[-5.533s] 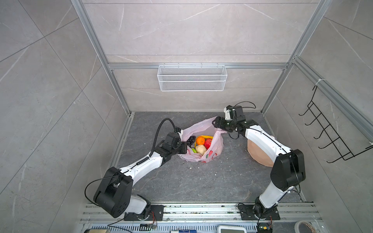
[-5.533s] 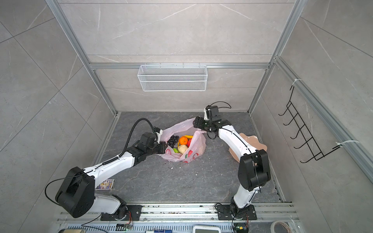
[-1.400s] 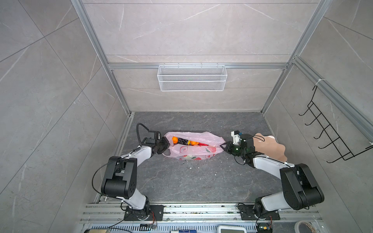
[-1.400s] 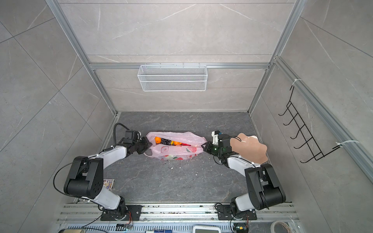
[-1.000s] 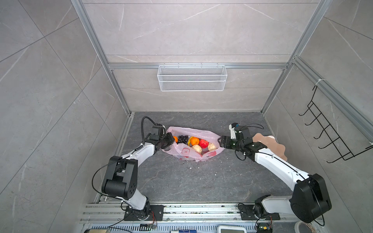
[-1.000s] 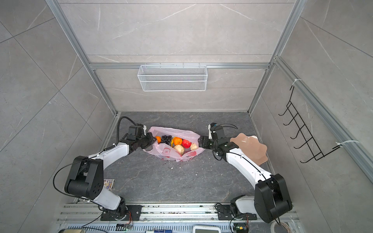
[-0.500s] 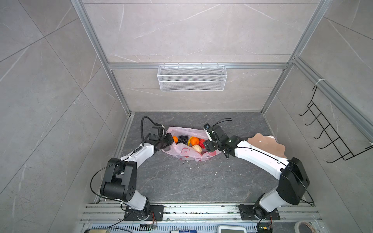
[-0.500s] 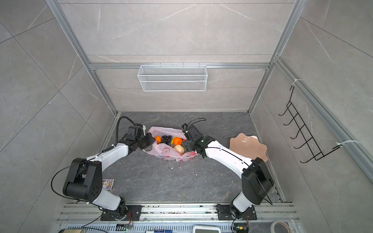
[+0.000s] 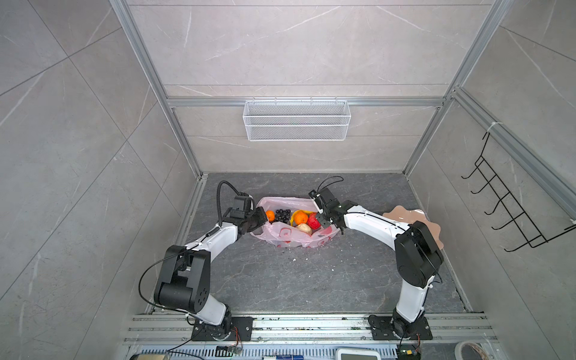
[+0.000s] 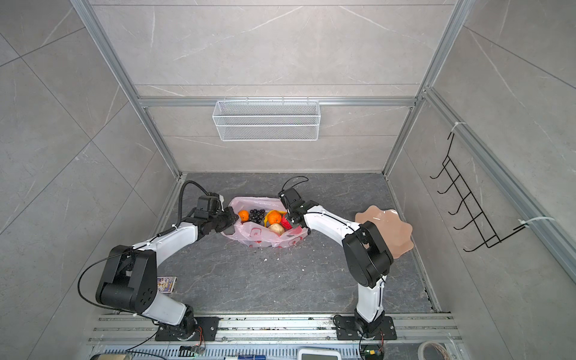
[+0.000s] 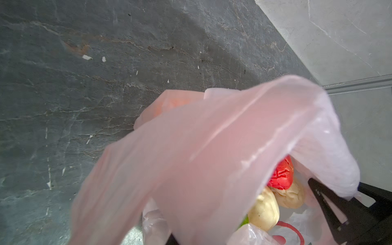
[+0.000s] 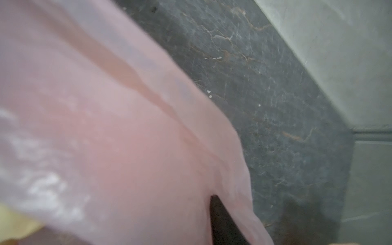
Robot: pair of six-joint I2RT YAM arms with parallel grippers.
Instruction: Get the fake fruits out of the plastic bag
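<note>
The green fruit is hidden by the near rim of the plastic bag (image 9: 290, 229); next my left gripper, already holding the bag's left end (image 9: 264, 233), will pull it back toward my base while my right gripper moves the other end outward, and the green fruit will come into view.
The plastic bag (image 9: 290, 236) (image 10: 261, 236) lies on the dark floor with its mouth up. Inside show the fake fruits: an orange (image 9: 270, 215), dark grapes (image 9: 283, 214), a second orange (image 9: 300, 217), a red piece (image 9: 313, 222) and a beige lump (image 9: 304, 229). My left gripper (image 9: 261, 219) (image 10: 232, 219) is shut on the bag's left rim. My right gripper (image 9: 322, 219) (image 10: 292, 222) is at the right rim beside the red piece, jaws open with pink film between them. In the left wrist view the red piece (image 11: 281, 176) and beige lumps (image 11: 263, 210) sit under the film.
A peach scalloped plate (image 9: 405, 215) lies right of the bag, partly behind my right arm. A white wire basket (image 9: 296, 120) hangs on the back wall and a black hook rack (image 9: 511, 212) on the right wall. A small card (image 10: 166, 284) lies near my left arm's base.
My right gripper came in from the bag's far right end to its right rim beside the red piece and is still open there. The left gripper kept its hold and moved slightly back and to the right.
</note>
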